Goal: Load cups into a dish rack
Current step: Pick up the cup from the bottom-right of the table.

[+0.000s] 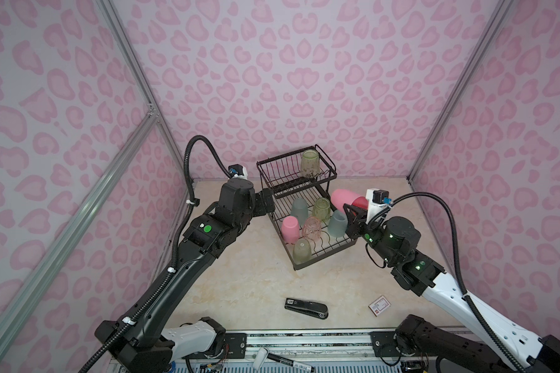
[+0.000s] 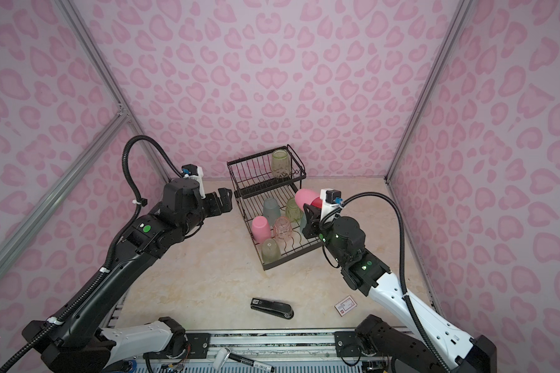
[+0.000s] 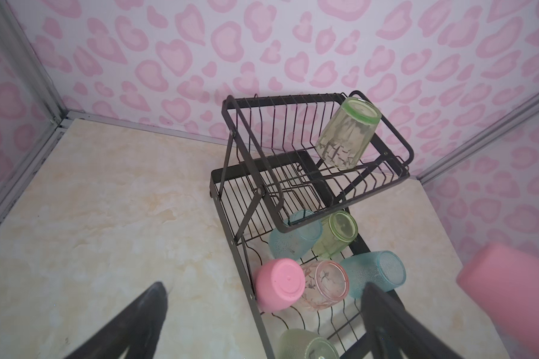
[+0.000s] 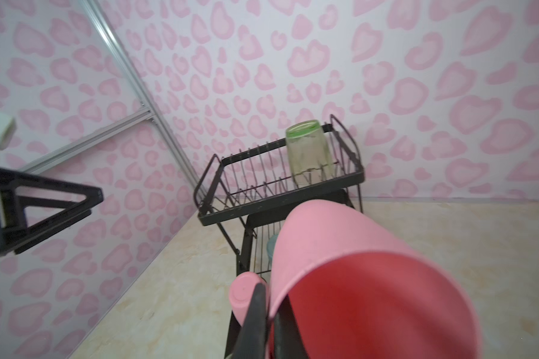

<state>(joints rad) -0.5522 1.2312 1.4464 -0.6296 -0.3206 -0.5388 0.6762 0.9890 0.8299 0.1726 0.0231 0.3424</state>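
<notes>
Next, I take the cup's base (image 1: 336, 197) with my left gripper, because my right gripper is holding the opaque pink cup by its rim (image 1: 359, 202) and the cup's rim must face down in the raised basket.
The black wire dish rack (image 1: 325, 255) stands at the back of the table. A green cup (image 1: 310, 163) sits upside down in its raised basket (image 3: 383, 183). Several cups stand upside down in the lower tray, among them an opaque pink one (image 1: 290, 228), a clear pink one (image 3: 327, 284) and a teal one (image 1: 338, 223). My right gripper (image 4: 269, 310) is shut on the rim of another opaque pink cup (image 4: 355, 264), held on its side just right of the rack, above the tray's right edge (image 1: 343, 197). My left gripper (image 1: 265, 202) hangs open and empty at the rack's left side.
A black stapler (image 1: 306, 308) lies on the table near the front. A small card (image 1: 379, 305) lies to its right. A marker (image 1: 288, 360) rests on the front rail. Pink patterned walls close in the table on three sides.
</notes>
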